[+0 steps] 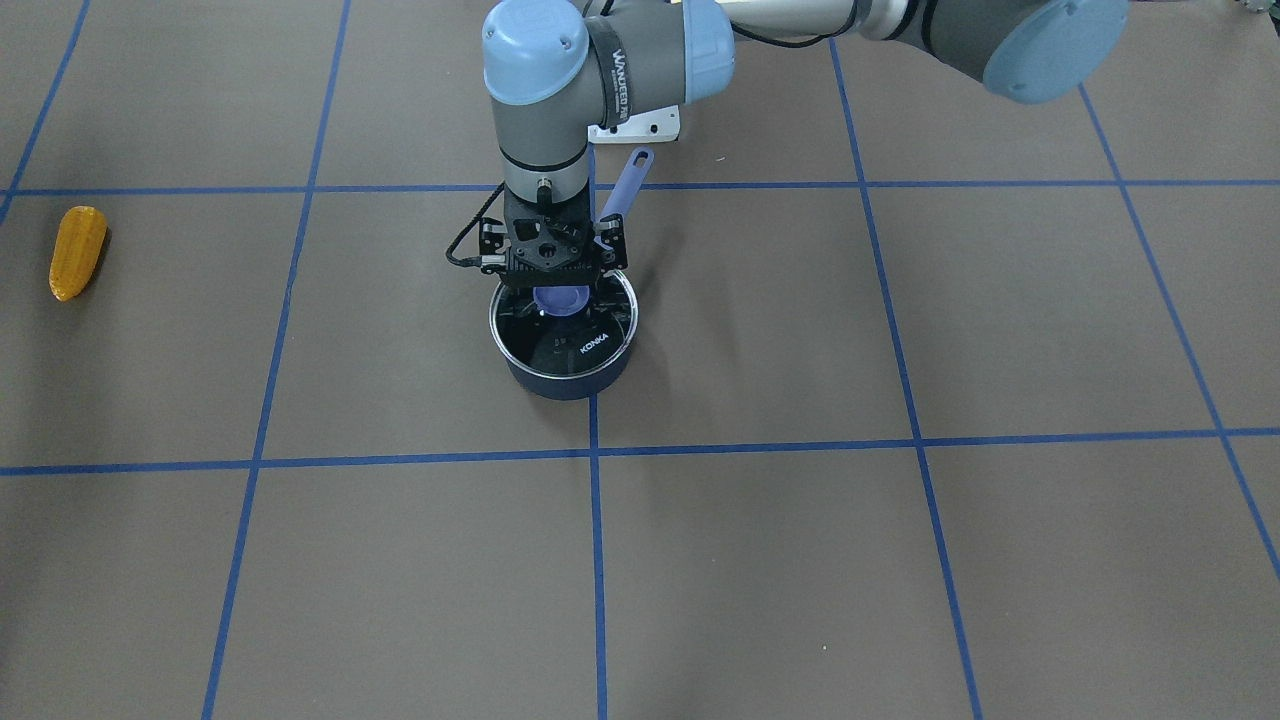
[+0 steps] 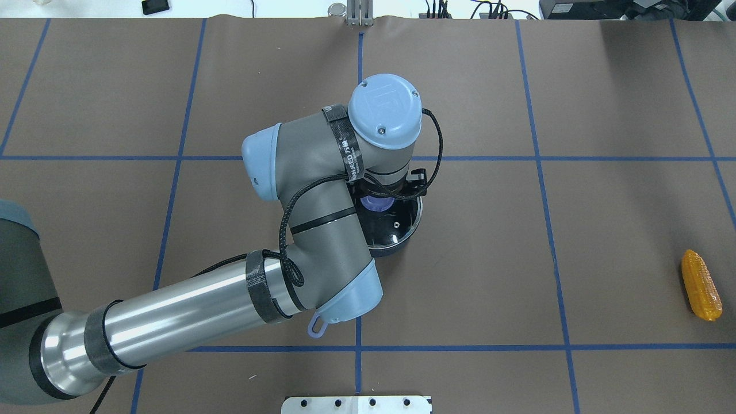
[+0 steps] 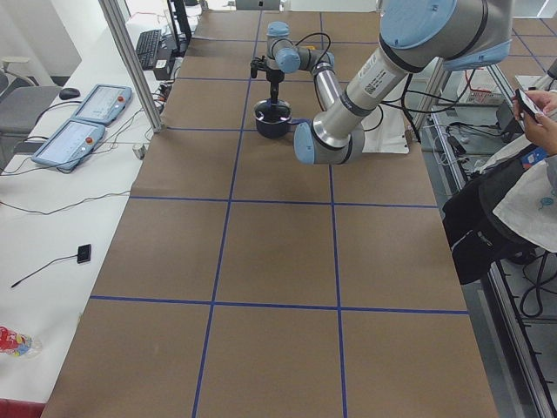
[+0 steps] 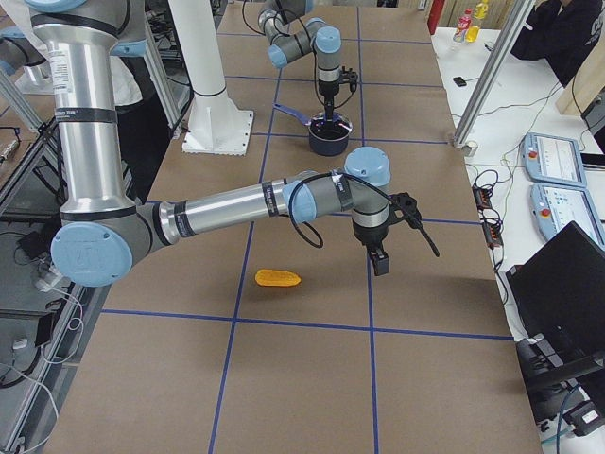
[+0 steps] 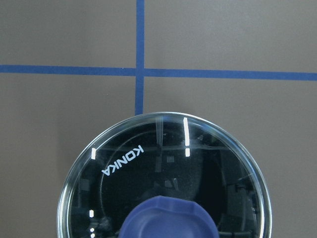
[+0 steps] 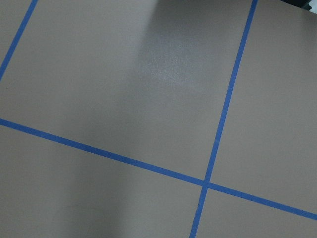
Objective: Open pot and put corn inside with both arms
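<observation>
I can see only plain black through the glass lid (image 1: 543,341), so I should expect an empty pot (image 1: 564,385) when I raise the lid by its purple knob.
The dark navy pot (image 1: 566,379) stands near the table's middle with its glass lid (image 1: 597,338) on it. Its lavender handle (image 1: 628,178) points toward the robot's base. My left gripper (image 1: 553,283) hangs straight down over the lid's purple knob (image 1: 561,299) with its jaws spread wide, and it looks open. The left wrist view shows the lid (image 5: 163,158) and knob (image 5: 168,218) close below, with no fingers in frame. The corn (image 2: 700,284) lies far to the right on the table. My right gripper (image 4: 381,263) hovers beside the corn (image 4: 277,278); I cannot tell if it is open.
Blue tape lines divide the brown table into squares. The white mounting base (image 2: 356,404) sits at the robot's edge of the table. Teach pendants (image 3: 78,131) lie on a side bench. A seated person (image 3: 531,165) is beside the table's edge.
</observation>
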`<action>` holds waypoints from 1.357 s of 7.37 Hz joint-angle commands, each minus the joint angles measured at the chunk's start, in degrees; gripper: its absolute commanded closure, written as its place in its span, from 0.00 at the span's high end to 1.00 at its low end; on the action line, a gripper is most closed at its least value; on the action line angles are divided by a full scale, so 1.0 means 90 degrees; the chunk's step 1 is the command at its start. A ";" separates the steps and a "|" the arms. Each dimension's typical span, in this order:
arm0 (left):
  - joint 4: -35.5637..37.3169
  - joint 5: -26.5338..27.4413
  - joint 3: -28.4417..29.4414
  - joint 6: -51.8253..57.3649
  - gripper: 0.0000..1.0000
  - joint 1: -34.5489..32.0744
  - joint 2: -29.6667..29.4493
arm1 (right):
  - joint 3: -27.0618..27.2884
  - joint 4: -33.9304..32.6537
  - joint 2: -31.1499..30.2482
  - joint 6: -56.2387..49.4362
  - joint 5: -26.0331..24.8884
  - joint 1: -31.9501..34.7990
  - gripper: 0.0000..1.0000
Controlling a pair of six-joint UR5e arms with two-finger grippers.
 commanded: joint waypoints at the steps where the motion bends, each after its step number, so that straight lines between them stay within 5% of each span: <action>1: -0.0039 0.0062 0.0049 0.0008 0.84 0.0008 0.0003 | -0.0014 0.0001 0.0000 0.0000 0.0000 -0.0007 1.00; 2: -0.0049 0.0062 0.0050 0.0017 0.75 0.0008 0.0003 | -0.0024 0.0001 0.0010 0.0000 0.0000 -0.0007 1.00; 4: -0.0049 0.0062 0.0030 0.0046 0.41 0.0008 0.0003 | -0.0024 0.0001 0.0010 0.0000 -0.0010 -0.0016 1.00; 6: -0.0010 0.0052 -0.0125 0.0076 0.25 -0.0001 0.0003 | -0.0024 0.0001 0.0010 0.0000 0.0000 -0.0016 1.00; 8: 0.0116 0.0033 -0.0989 0.0134 0.19 -0.0021 0.0439 | -0.0024 0.0001 0.0010 0.0000 0.0000 -0.0016 1.00; 10: 0.0991 0.0013 -0.2530 0.1046 0.18 -0.0205 0.1298 | -0.0024 0.0001 0.0010 0.0000 0.0000 -0.0016 1.00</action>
